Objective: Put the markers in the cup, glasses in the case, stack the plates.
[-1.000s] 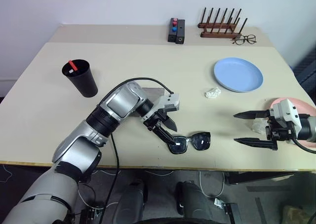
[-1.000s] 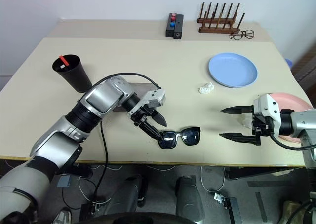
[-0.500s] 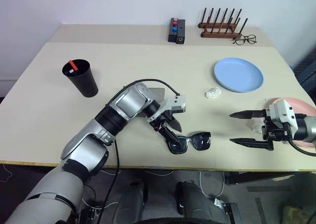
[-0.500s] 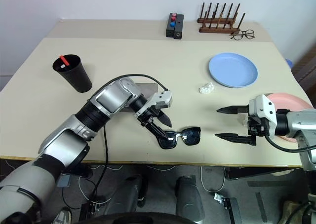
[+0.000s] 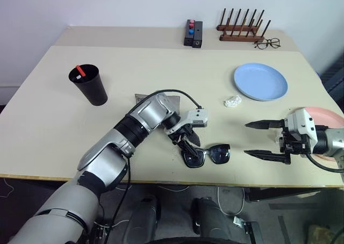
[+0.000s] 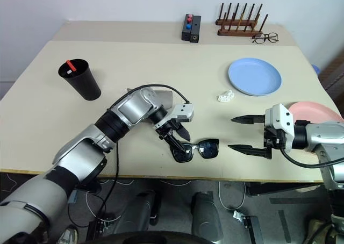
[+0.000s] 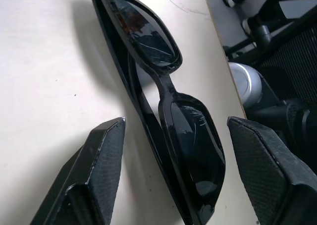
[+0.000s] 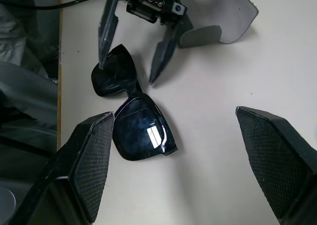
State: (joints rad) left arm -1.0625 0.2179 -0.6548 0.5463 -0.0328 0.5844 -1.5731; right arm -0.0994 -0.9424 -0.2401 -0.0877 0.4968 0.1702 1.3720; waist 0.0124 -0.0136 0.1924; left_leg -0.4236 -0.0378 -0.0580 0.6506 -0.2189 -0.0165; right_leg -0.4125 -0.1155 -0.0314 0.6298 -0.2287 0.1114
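Note:
The black glasses (image 5: 207,155) will stay folded when I pick them up by one end, because the arms (image 7: 156,141) are tucked in close behind the lenses.
The black glasses (image 5: 214,153) lie folded near the table's front edge. My left gripper (image 5: 189,150) is open and straddles their left lens, one finger (image 7: 101,155) on each side with small gaps showing. The grey case (image 5: 173,100) lies just behind my left forearm, partly hidden by it. To the right of the glasses my right gripper (image 5: 247,138) hovers open and holds nothing. The black cup (image 5: 91,86) stands at the left with a red-ended marker (image 5: 79,71) in it. A light blue plate (image 5: 260,81) sits at the back right. A pink plate (image 5: 329,116) lies behind my right wrist.
A crumpled white scrap (image 5: 232,100) lies near the blue plate. At the far edge stand a black box with red and blue buttons (image 5: 192,34), a wooden peg rack (image 5: 242,30) and wire-rimmed spectacles (image 5: 266,43). The table's front edge runs just below the glasses.
My left gripper has shifted right and down over the glasses' left lens, and its fingers have narrowed around it. The right gripper has stayed open and moved left, toward the glasses.

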